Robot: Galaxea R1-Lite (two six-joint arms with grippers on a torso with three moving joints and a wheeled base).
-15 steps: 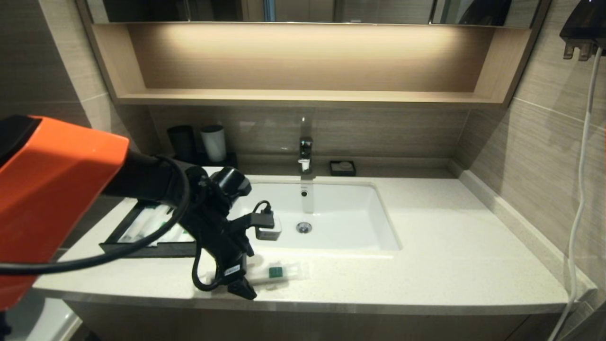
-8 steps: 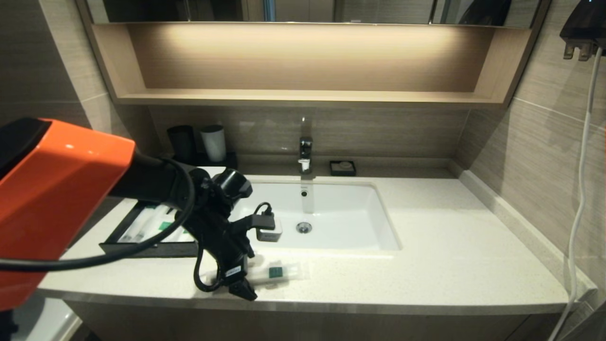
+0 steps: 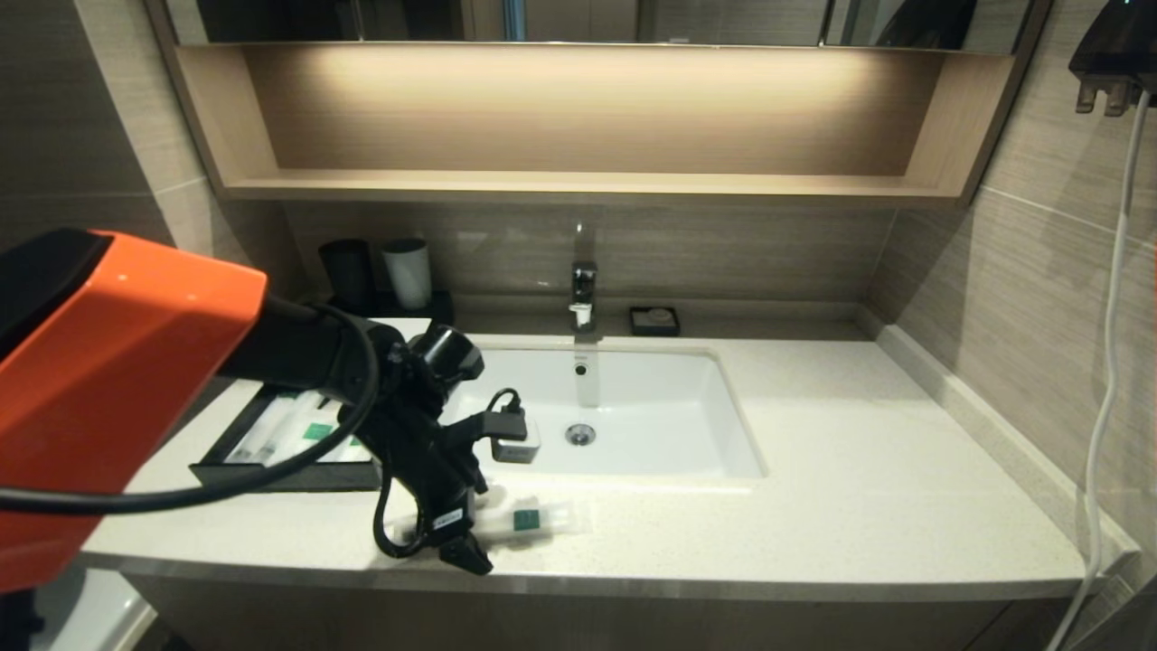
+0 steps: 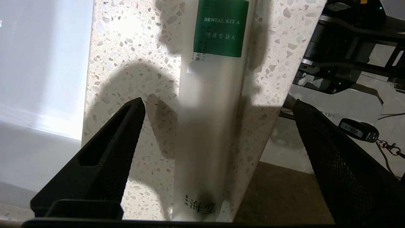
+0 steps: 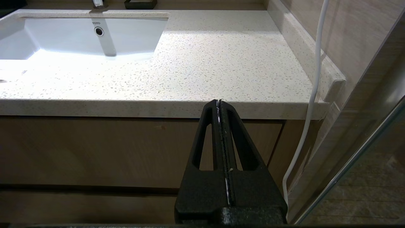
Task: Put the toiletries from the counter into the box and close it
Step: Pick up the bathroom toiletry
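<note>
I expect the packet [image 3: 527,521] to pinch into a narrow fold but stay stretched out when I lift it, because loose, filmy plastic [image 4: 207,117] shows below the green label.
The toiletries packet [image 3: 529,520], slim and clear with a green label, lies flat on the speckled counter [image 3: 859,470] between the basin and the front edge. My left gripper [image 3: 472,524] hangs open over the packet's left end. In the left wrist view the packet [image 4: 208,133] runs between the two spread fingers of the left gripper [image 4: 218,102], touching neither. The black box [image 3: 271,476] stands at the left with its drawer pulled out and packets lying in it; my left arm covers part of it. My right gripper [image 5: 218,102] is shut and empty, in front of the counter edge on the right.
A white basin [image 3: 651,398] is sunk in the middle of the counter, with a tap [image 3: 583,294] behind it. A black cup [image 3: 348,267] and a grey cup [image 3: 409,271] stand at the back left, a soap dish [image 3: 653,320] at the back. A white cable [image 3: 1107,389] hangs on the right.
My left arm has eased slightly downward. The gripper stays open over the packet, which has not moved.
</note>
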